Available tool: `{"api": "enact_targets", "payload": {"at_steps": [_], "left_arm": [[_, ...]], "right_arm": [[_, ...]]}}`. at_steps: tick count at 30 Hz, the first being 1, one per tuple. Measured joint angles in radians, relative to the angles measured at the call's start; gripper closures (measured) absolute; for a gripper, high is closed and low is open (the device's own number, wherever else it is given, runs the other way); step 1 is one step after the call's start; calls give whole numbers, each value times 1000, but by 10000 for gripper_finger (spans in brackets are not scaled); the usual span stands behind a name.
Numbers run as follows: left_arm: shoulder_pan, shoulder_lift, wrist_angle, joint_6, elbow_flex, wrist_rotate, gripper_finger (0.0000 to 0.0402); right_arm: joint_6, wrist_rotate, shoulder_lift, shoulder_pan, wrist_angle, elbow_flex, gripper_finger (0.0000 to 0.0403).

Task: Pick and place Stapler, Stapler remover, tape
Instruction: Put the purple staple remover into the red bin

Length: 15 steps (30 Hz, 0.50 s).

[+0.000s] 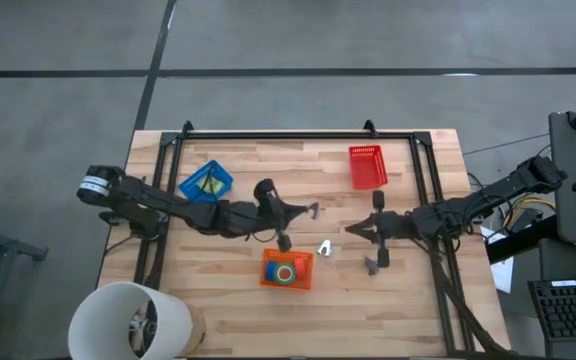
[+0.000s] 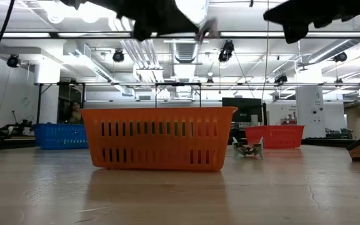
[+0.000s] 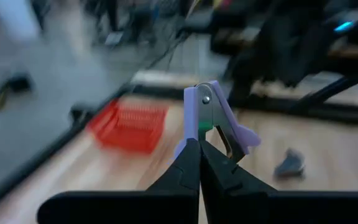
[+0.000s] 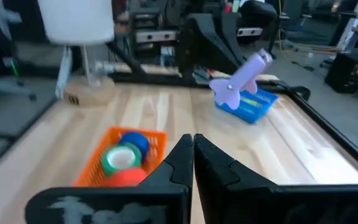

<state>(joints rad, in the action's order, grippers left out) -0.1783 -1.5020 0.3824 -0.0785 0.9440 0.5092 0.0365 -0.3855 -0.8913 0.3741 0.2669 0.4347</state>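
The lavender staple remover (image 3: 206, 99) is in my left gripper, far from the red basket (image 1: 368, 167), so next my right gripper grabs its open end and carries it there.
My left gripper (image 1: 306, 211) hangs above the table's middle, shut on a lavender staple remover (image 3: 211, 117), also seen as the remover (image 4: 241, 79) in the right wrist view. My right gripper (image 1: 350, 231) is shut and empty, just right of it, fingers pointing toward the left edge. The orange basket (image 1: 286, 270) near the near edge holds a green tape roll (image 4: 120, 157), a red roll (image 4: 124, 178) and a blue roll (image 4: 137, 140). A silvery staple remover (image 1: 324, 248) rests on the table beside that basket. A dark stapler (image 1: 376, 262) lies under my right arm. My left gripper pinches the lavender staple remover by its lower end (image 3: 199, 138) between the two fingers. The remover sticks out past the fingertips, lifted clear of the table, its riveted end (image 3: 205, 96) pointing away from the gripper.
A red basket (image 1: 367, 166) stands near the far right, a blue basket (image 1: 205, 182) with something in it at far left. A white lamp shade (image 1: 128, 320) is at the near left corner. Another dark object (image 1: 378, 200) lies by my right arm. Black rails frame the table.
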Motion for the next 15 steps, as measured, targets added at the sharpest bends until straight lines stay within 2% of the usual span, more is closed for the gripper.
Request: {"api": "enact_targets", "payload": {"at_steps": [6, 10, 15], "left_arm": [[6, -27, 273, 252, 4, -152, 401], [28, -27, 355, 334, 41, -242, 400], [47, -27, 359, 355, 74, -369, 401]], "right_arm": [[44, 55, 0, -4, 84, 5, 372], [48, 54, 0, -5, 91, 42, 322], [17, 52, -1, -6, 93, 86, 252]]}}
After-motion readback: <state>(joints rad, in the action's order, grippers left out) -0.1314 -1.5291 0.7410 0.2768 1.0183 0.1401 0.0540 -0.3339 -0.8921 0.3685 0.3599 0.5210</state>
